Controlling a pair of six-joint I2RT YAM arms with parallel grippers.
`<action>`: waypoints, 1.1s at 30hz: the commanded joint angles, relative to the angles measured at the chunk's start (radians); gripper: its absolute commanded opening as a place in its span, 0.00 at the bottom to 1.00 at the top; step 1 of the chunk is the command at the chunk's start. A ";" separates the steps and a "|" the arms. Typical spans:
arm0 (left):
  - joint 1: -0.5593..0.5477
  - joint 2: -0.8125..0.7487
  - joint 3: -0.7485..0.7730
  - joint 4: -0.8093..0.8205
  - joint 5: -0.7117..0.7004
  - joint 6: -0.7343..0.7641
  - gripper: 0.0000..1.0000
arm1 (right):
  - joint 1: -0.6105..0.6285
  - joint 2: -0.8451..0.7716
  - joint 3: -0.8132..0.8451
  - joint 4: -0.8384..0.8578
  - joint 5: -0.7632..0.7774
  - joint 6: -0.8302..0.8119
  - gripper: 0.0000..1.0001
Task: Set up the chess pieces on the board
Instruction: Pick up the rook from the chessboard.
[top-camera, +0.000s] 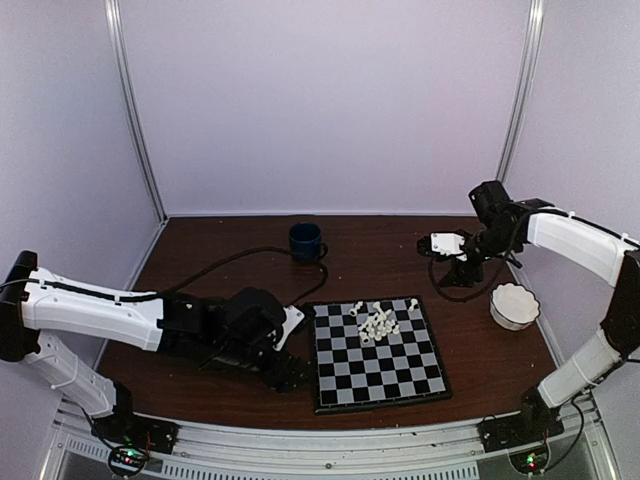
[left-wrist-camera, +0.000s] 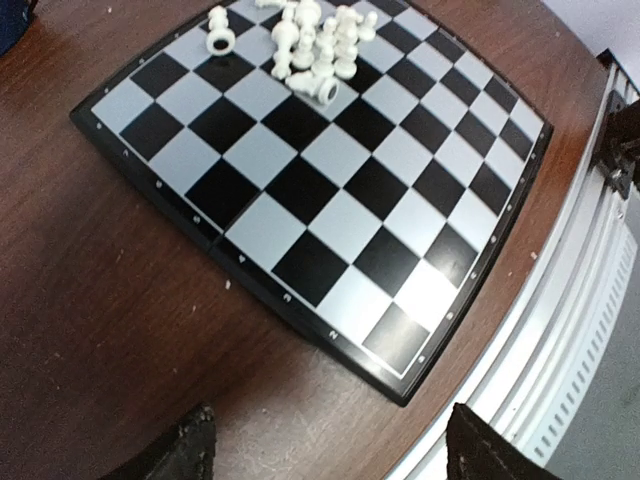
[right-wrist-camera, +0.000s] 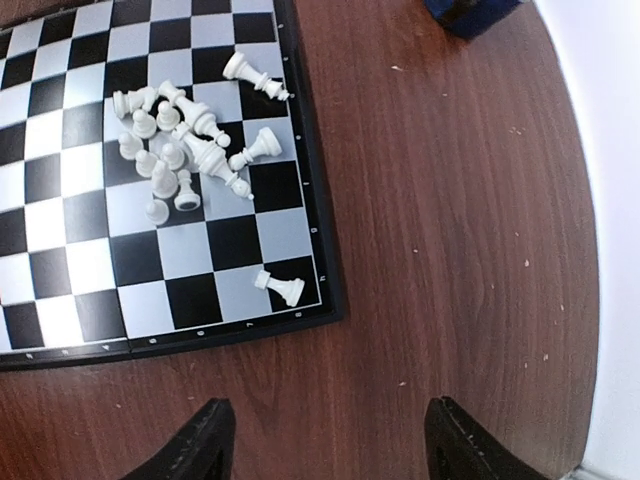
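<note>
The rook has its side down at the board's far corner (top-camera: 413, 304), far from my left gripper, so my right gripper should grab the rook's base (right-wrist-camera: 292, 292) and pass the rook over.
The chessboard (top-camera: 378, 352) lies flat on the brown table, right of centre. A heap of small white chess pieces (top-camera: 377, 323) lies toppled on its far half, also in the left wrist view (left-wrist-camera: 312, 48) and the right wrist view (right-wrist-camera: 180, 150). One piece (right-wrist-camera: 279, 287) lies alone near a board corner, another (right-wrist-camera: 254, 77) near the edge. My left gripper (left-wrist-camera: 325, 450) is open and empty, low over the table beside the board's near left corner. My right gripper (right-wrist-camera: 325, 445) is open and empty, held high off the board's far right side.
A dark blue mug (top-camera: 305, 241) stands at the back, left of the board, with a black cable (top-camera: 215, 268) running past it. A white scalloped bowl (top-camera: 514, 306) stands right of the board. The metal rail (top-camera: 330, 445) runs along the near table edge.
</note>
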 joint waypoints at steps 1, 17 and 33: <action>-0.005 -0.022 -0.017 0.177 0.003 0.019 0.80 | 0.007 0.199 0.163 -0.194 -0.062 -0.193 0.72; -0.022 -0.035 -0.019 0.167 -0.022 -0.024 0.71 | 0.119 0.454 0.281 -0.181 0.186 -0.379 0.60; -0.024 -0.034 -0.054 0.195 -0.024 -0.062 0.70 | 0.167 0.519 0.261 -0.124 0.278 -0.408 0.50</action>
